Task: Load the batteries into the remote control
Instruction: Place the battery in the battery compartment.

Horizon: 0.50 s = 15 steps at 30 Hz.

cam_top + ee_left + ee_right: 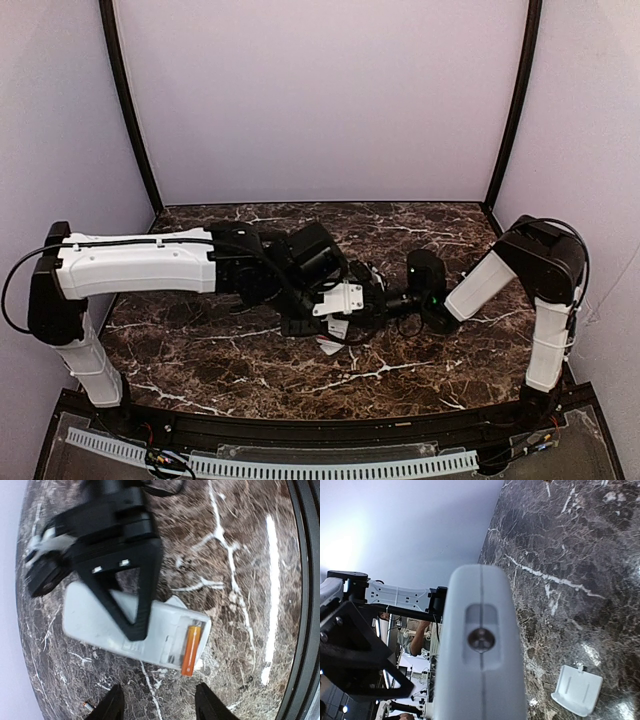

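The orange battery (190,650) lies at a slant across the bay with its lower end beyond the remote's edge, so the robot's left gripper should turn, shut its fingers and press the jutting end (187,671) in.
The white remote control (100,620) is held back side up above the marble table, its battery bay open at the right end. One orange battery (191,642) lies slanted in the bay, its lower end sticking out past the remote's edge. My right gripper (134,630) is shut on the remote, its black triangular fingers (145,595) across the middle. In the right wrist view the remote (482,655) fills the centre, end-on. My left gripper (161,705) is open and empty, above the battery end. A second battery (87,707) lies on the table at the bottom left.
A small flat white square plastic piece (577,690) lies on the marble table (420,380) below the remote. Both arms meet at the table's middle, left arm (140,262) and right arm (480,285). Pale walls enclose the back and sides.
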{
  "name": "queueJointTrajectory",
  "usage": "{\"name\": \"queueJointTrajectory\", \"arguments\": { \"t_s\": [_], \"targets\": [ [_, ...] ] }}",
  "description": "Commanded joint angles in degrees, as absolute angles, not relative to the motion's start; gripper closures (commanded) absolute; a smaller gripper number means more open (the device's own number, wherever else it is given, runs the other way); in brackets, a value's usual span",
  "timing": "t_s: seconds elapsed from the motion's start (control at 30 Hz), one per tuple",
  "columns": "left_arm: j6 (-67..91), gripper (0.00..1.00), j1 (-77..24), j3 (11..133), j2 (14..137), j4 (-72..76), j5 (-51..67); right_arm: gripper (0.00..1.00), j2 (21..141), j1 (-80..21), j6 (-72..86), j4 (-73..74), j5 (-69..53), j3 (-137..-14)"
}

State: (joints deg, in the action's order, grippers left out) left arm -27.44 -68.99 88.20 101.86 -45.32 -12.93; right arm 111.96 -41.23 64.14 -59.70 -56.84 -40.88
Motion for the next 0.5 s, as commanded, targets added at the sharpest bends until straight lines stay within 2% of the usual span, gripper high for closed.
{"name": "queueJointTrajectory", "arguments": {
  "t_s": [0.0, 0.13, 0.3, 0.47],
  "targets": [
    [-20.1, 0.50, -65.0, 82.6, 92.5, -35.7, -11.7, 1.00, 109.7, -38.9, 63.8, -64.9, -54.1, -38.3],
    [-7.1, 0.50, -60.2, 73.8, 85.8, -24.3, -12.2, 1.00, 109.1, -38.8, 65.2, -69.9, -48.6, -35.3],
    [6.4, 0.47, -59.0, 63.3, 80.5, -14.4, -11.7, 1.00, 110.2, -39.4, 69.3, -78.4, -43.0, -32.2],
    [19.5, 0.47, -58.9, 57.5, 80.1, -8.6, -6.4, 1.00, 108.6, -41.6, 68.3, -76.2, -38.7, -31.5]
  ]
}}
